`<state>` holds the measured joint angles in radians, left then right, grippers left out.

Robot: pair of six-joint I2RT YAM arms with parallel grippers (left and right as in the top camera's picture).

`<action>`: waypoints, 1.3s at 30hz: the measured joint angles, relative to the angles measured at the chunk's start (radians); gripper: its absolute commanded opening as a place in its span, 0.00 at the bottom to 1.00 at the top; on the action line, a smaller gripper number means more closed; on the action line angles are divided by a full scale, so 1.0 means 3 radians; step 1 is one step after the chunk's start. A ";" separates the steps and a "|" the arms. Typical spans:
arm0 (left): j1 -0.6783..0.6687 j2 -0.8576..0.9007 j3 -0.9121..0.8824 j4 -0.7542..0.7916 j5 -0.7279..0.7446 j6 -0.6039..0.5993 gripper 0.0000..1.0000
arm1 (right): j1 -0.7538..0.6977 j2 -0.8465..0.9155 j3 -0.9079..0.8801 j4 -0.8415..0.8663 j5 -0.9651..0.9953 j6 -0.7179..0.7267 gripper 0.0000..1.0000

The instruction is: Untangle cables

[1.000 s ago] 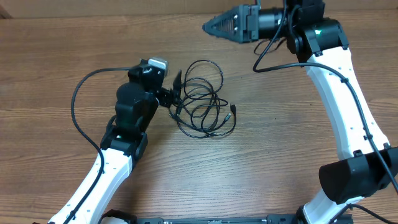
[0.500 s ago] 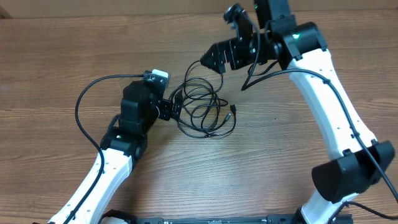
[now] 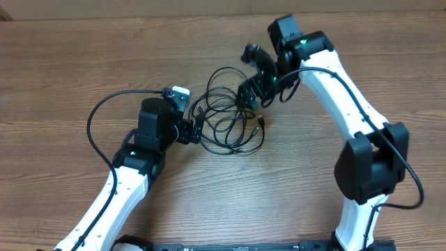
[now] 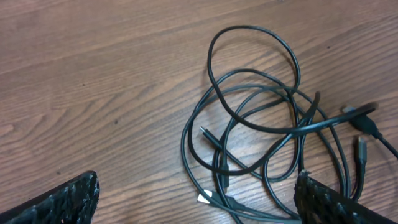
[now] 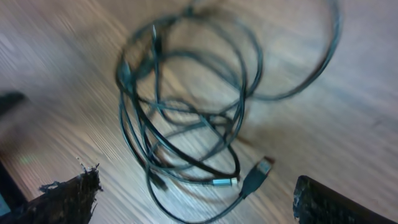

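I am about to lift the raised black cable (image 4: 359, 113), which curves loosely over the other cable loops (image 4: 292, 130). It will trail as one limp, curving piece when I lift it.
The cables (image 3: 226, 115) lie as one clump of thin black loops on the wooden table, with a small plug (image 3: 260, 124) sticking out at the right. My left gripper (image 3: 196, 125) is open at the clump's left edge. In the left wrist view the cables (image 4: 261, 124) spread between and beyond the left gripper (image 4: 199, 208). My right gripper (image 3: 247, 77) is open over the clump's upper right. The right wrist view is blurred; there the cables (image 5: 186, 112) and a plug (image 5: 261, 171) lie under the right gripper (image 5: 205, 202). Neither gripper holds a strand.
A thick black wire (image 3: 104, 104) arcs off the left arm over the table at the left. The right arm (image 3: 341, 90) reaches in from the right, across the table's far half. The clump rests on bare wooden table (image 3: 293, 181).
The right arm swung from the table's far edge down and left to the clump, its jaws opening wide. The left gripper edged slightly closer to the cables.
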<state>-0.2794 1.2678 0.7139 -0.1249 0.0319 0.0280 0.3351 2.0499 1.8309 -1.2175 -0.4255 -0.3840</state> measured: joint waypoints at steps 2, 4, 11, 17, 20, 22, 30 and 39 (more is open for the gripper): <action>0.0000 0.0000 0.0000 -0.0010 0.0000 0.0000 0.99 | 0.0001 0.0042 -0.0081 -0.0027 0.0011 -0.0102 1.00; 0.0000 0.0000 0.0000 -0.0010 0.0000 0.0000 0.99 | 0.0000 0.0053 -0.0137 -0.0033 0.0019 -0.0173 1.00; 0.0000 0.0000 0.0000 -0.0011 0.0000 0.0000 1.00 | 0.0001 0.0056 -0.0235 0.0089 -0.0009 -0.0327 1.00; 0.0000 0.0000 0.0000 -0.0011 0.0000 0.0000 1.00 | 0.0000 0.0056 -0.0444 0.0399 -0.0079 -0.0373 0.93; 0.0000 0.0000 0.0000 -0.0013 0.0000 0.0000 1.00 | 0.0001 0.0056 -0.0573 0.0603 -0.0100 -0.0384 0.85; 0.0000 0.0000 0.0000 -0.0011 0.0000 0.0000 1.00 | 0.0001 0.0056 -0.0673 0.0769 -0.0107 -0.0392 0.76; 0.0000 0.0000 0.0000 -0.0011 0.0000 0.0000 1.00 | 0.0001 0.0062 -0.1005 0.1005 -0.0128 -0.0387 0.47; 0.0000 0.0000 0.0000 -0.0013 0.0000 0.0000 1.00 | 0.0001 0.0062 -0.1067 0.1026 -0.0128 -0.0381 0.17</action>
<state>-0.2794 1.2678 0.7139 -0.1287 0.0319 0.0280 0.3355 2.0686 1.5108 -0.9096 -0.4641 -0.4984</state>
